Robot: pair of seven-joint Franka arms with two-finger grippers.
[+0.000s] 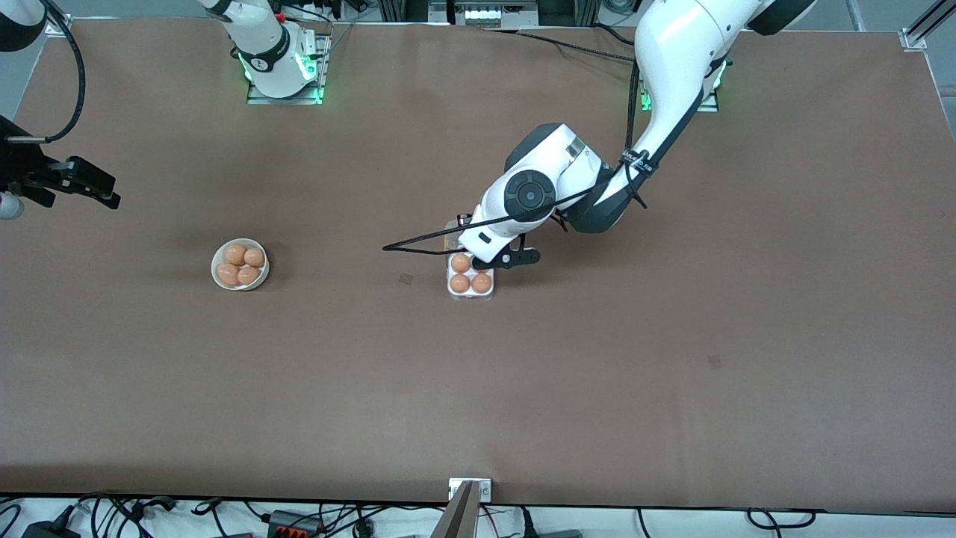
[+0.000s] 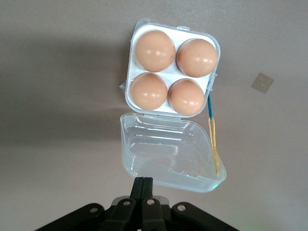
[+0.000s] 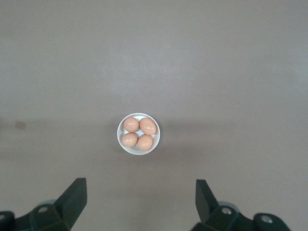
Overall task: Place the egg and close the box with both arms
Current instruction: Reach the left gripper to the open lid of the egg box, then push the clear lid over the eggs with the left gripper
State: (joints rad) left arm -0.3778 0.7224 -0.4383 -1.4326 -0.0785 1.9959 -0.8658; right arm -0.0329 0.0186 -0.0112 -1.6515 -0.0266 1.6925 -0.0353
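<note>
The open lid's free edge (image 2: pixel 171 184) is below my hovering left gripper, so I should move back past that edge (image 2: pixel 185 196), go down low and sweep the lid up over the eggs.
The box (image 1: pixel 470 288) is a clear-plastic carton near the table's middle. In the left wrist view its whitish tray (image 2: pixel 137 36) has an orange-brown egg (image 2: pixel 155 50) in every cell. Its transparent lid (image 2: pixel 168 149) lies open and flat. My left gripper (image 2: pixel 143 182) is shut and empty, its tips at the lid's free edge. In the front view the left gripper (image 1: pixel 499 261) hangs over the box and hides one egg and most of the lid. My right gripper (image 3: pixel 140 192) is open and empty, high over the white bowl (image 3: pixel 120 139), and also shows in the front view (image 1: pixel 75 187).
The round white bowl (image 1: pixel 218 280) with several eggs stands toward the right arm's end of the table. A small brown tape square (image 1: pixel 405 279) lies beside the box. A yellow and blue string (image 2: pixel 213 139) hangs at the box's hinge.
</note>
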